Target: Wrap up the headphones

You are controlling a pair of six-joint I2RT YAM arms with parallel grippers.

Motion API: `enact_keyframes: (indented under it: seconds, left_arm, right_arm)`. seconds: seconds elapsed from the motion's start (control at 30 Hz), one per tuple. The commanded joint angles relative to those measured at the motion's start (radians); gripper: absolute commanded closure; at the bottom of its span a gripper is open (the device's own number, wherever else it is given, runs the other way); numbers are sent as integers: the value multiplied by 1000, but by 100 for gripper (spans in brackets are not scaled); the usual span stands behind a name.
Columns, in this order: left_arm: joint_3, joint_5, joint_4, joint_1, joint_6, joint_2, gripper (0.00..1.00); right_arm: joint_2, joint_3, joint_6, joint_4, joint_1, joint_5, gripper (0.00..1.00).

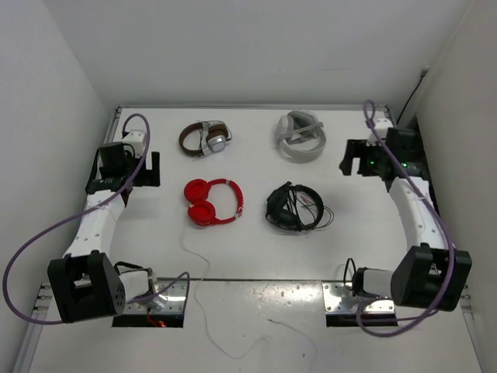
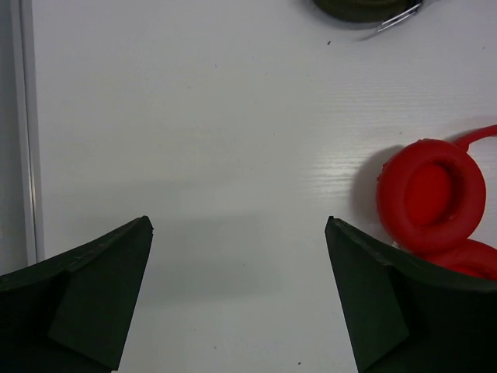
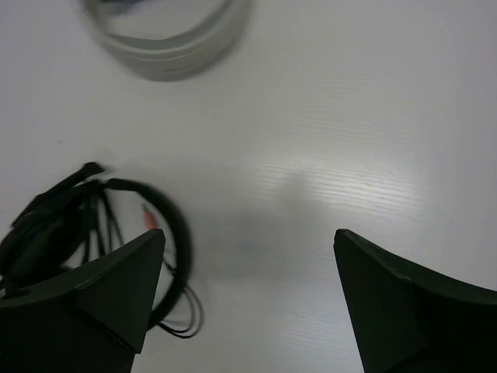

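The red headband (image 1: 234, 186) lies clear of the black headphones, so the robot's open right gripper keeps going toward the headband's curved side (image 1: 240, 201) and closes there.
The red headphones (image 1: 211, 201) lie flat on the white table left of centre. Their thin white cable (image 1: 203, 286) trails toward the near edge. Two red ear cups show at the right edge of the left wrist view. My left gripper (image 1: 152, 169) is open and empty, hovering left of the headphones. In its wrist view it (image 2: 239, 225) sits over bare table. My right gripper (image 1: 349, 165) is open and empty at the far right; in its wrist view it (image 3: 250, 233) is right of the black headphones.
Brown-and-silver headphones (image 1: 205, 138) lie at the back left, their edge (image 2: 365, 9) shows in the left wrist view. A white headset (image 1: 300, 137) lies at the back, also in the right wrist view (image 3: 167, 39). Black headphones (image 1: 293, 207) with a black cable (image 3: 93, 233) lie right of the red ones.
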Motion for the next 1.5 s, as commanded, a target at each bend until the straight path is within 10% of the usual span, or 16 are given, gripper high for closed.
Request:
enact_keyframes:
  seconds: [0.0, 0.07, 0.23, 0.5, 1.47]
  left_arm:
    - [3, 20, 12, 8, 12, -39, 0]
    - [17, 9, -12, 8, -13, -30, 0]
    - [63, 7, -48, 8, -59, -7, 0]
    - [73, 6, -48, 17, -68, -7, 0]
    - [16, -85, -19, 36, -68, -7, 0]
  right_arm:
    - [-73, 3, 66, 18, 224, 83, 11]
    - [-73, 3, 81, 27, 439, 240, 11]
    - [74, 66, 223, -17, 490, 149, 12]
    - [257, 149, 213, 15, 892, 541, 14]
    - [883, 621, 618, -167, 1070, 539, 29]
